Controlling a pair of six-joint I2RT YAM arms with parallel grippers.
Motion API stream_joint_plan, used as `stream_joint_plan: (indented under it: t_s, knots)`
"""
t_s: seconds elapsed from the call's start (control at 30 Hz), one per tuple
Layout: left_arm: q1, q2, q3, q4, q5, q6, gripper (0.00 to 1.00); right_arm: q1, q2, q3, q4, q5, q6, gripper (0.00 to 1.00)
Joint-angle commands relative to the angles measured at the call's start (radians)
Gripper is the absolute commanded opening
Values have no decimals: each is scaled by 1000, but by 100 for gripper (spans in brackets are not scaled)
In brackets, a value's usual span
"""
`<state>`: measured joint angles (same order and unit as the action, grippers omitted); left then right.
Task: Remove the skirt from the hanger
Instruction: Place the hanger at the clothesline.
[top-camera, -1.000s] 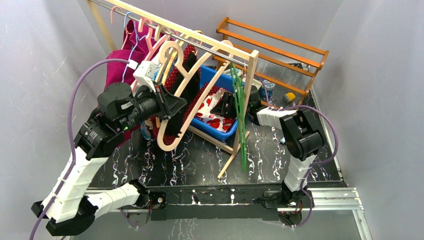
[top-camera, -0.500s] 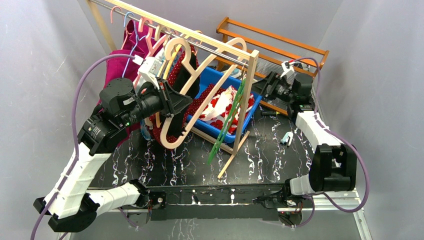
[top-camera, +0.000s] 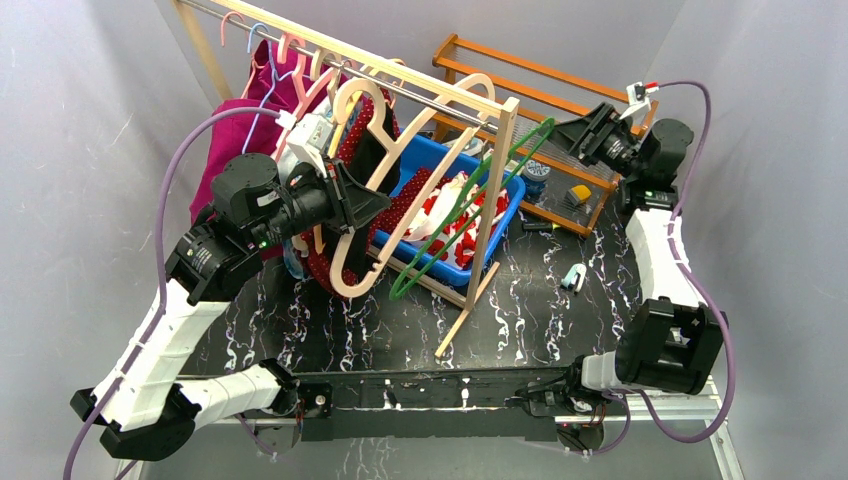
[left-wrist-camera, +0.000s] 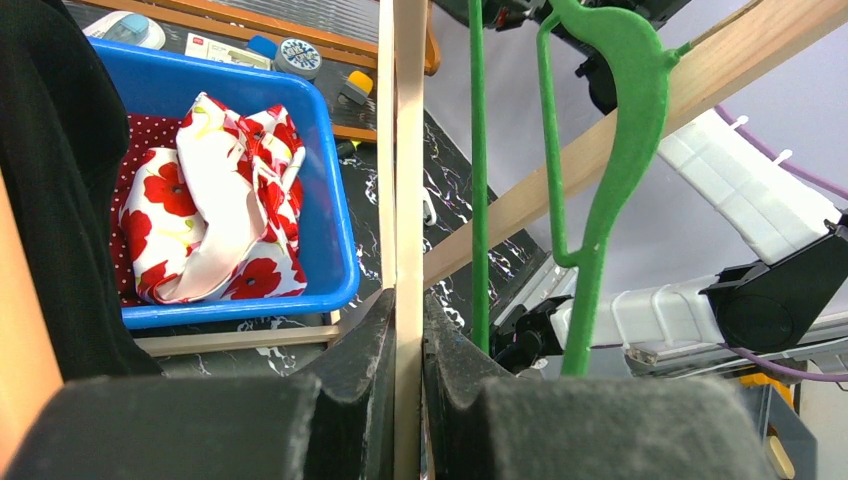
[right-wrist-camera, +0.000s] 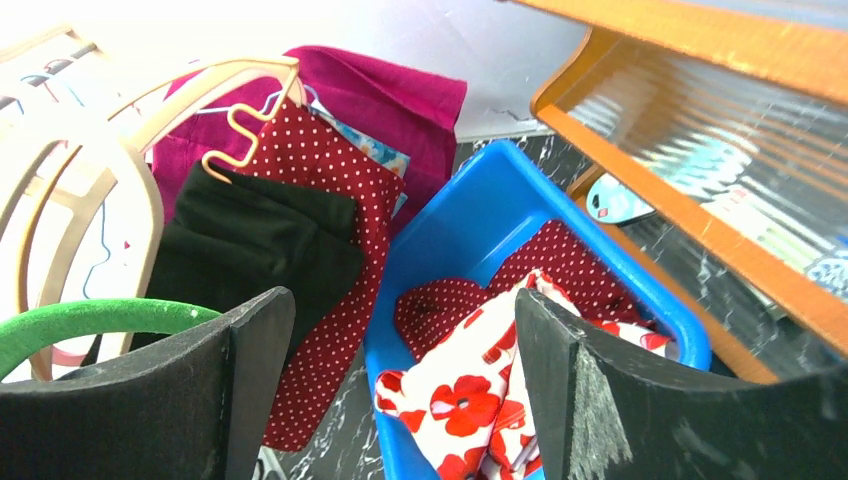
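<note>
The pale hanger is between my right gripper and the skirt. Next, my right gripper moves left toward the rack while my left gripper slides the hanger toward the post (top-camera: 487, 215).
A pale wooden hanger (top-camera: 345, 288) is empty, and a red white-dotted skirt (top-camera: 398, 203) and a black garment (top-camera: 365, 160) hang behind it. My left gripper (top-camera: 355, 200) is shut on the hanger's thin wooden bar (left-wrist-camera: 408, 250). The skirt (right-wrist-camera: 330, 190) trails toward the blue bin (top-camera: 432, 264). High at the back right, my right gripper (top-camera: 583, 128) stands wide open, and nothing is between its jaws (right-wrist-camera: 400, 295). A green hanger (top-camera: 460, 205) hangs from the rail, slanting from that gripper through the air above the table. It lies against the outer side of one finger (right-wrist-camera: 100, 318).
The blue bin (right-wrist-camera: 450, 230) holds a white cloth with red flowers (right-wrist-camera: 470, 400). A wooden clothes rail with a post (top-camera: 500, 170) carries a magenta garment (top-camera: 235, 140) and more hangers. An orange wooden shelf (top-camera: 560, 80) stands behind it, and small items (top-camera: 575, 278) lie on the black marbled table.
My right arm swung up and right from beside the bin, and its jaws opened wider. The green hanger went from hanging upright to slanting. The left gripper shifted slightly sideways with the wooden hanger.
</note>
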<state>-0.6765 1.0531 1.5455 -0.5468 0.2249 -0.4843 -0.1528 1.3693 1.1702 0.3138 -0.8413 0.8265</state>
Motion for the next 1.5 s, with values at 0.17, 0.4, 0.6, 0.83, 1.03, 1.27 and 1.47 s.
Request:
stream_joint_plan:
  t_s: [0.17, 0.4, 0.6, 0.83, 1.03, 1.27, 1.47]
  knots:
    - [3, -16, 8, -21, -12, 63, 0, -11, -19, 180, -86, 6, -121, 89]
    - [3, -20, 13, -46, -25, 79, 0, -15, -68, 83, -228, 194, -210, 90]
    - [3, -10, 19, -45, 17, 91, 0, -28, -90, -20, -296, 273, -275, 90]
    - [3, 27, 34, -51, 98, 152, 0, -36, -27, 50, -196, 68, -233, 89]
    - [3, 56, 43, -38, 183, 167, 0, 55, 47, 65, 188, -170, 19, 83]
    - [3, 53, 50, -66, 180, 191, 0, 100, 65, 139, 146, -179, -53, 81]
    - [3, 68, 71, -84, 145, 178, 0, 110, 48, 63, 282, -228, -14, 78]
